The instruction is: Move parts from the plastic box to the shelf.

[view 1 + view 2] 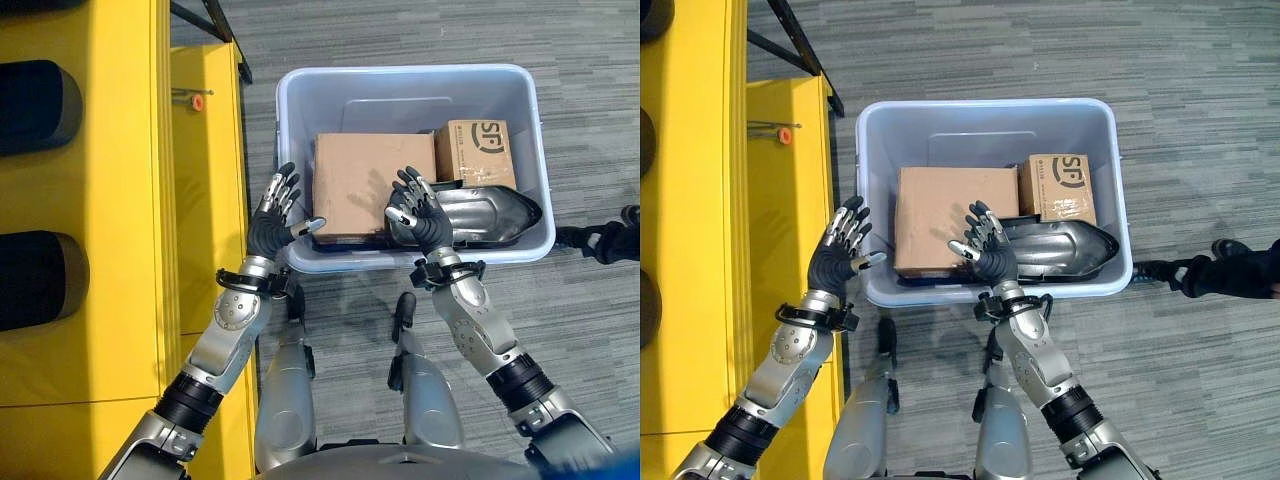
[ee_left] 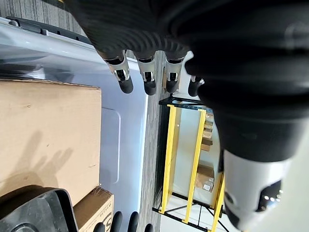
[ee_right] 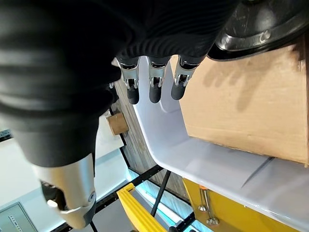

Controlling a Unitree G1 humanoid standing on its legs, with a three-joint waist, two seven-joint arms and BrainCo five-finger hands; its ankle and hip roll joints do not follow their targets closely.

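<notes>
The black moulded part [image 1: 468, 218] has a silver shine [image 1: 482, 208] along its hollow inside, so it will rise as a single empty shell when the robot lifts it.
The pale blue plastic box [image 1: 410, 76] stands on the carpet in front of me. Inside lie a large cardboard box [image 1: 358, 175], a smaller cardboard box [image 1: 478, 148] at the far right, and a shiny black tray-like part [image 1: 478, 210]. My left hand [image 1: 268, 230] is open just outside the box's near left corner, thumb pointing at the rim. My right hand [image 1: 425, 222] is open above the box's near side, between the large cardboard box and the metal part, holding nothing. In the wrist views straight fingers [image 2: 145, 79] [image 3: 153, 82] hover beside the cardboard [image 3: 241, 106].
The yellow shelf [image 1: 110, 200] runs along the left, with dark rounded parts [image 1: 35, 105] [image 1: 38, 280] on it. A small red-tipped item [image 1: 196, 100] lies on its lower ledge. A dark shape [image 1: 1230, 270] lies on the carpet to the right of the box.
</notes>
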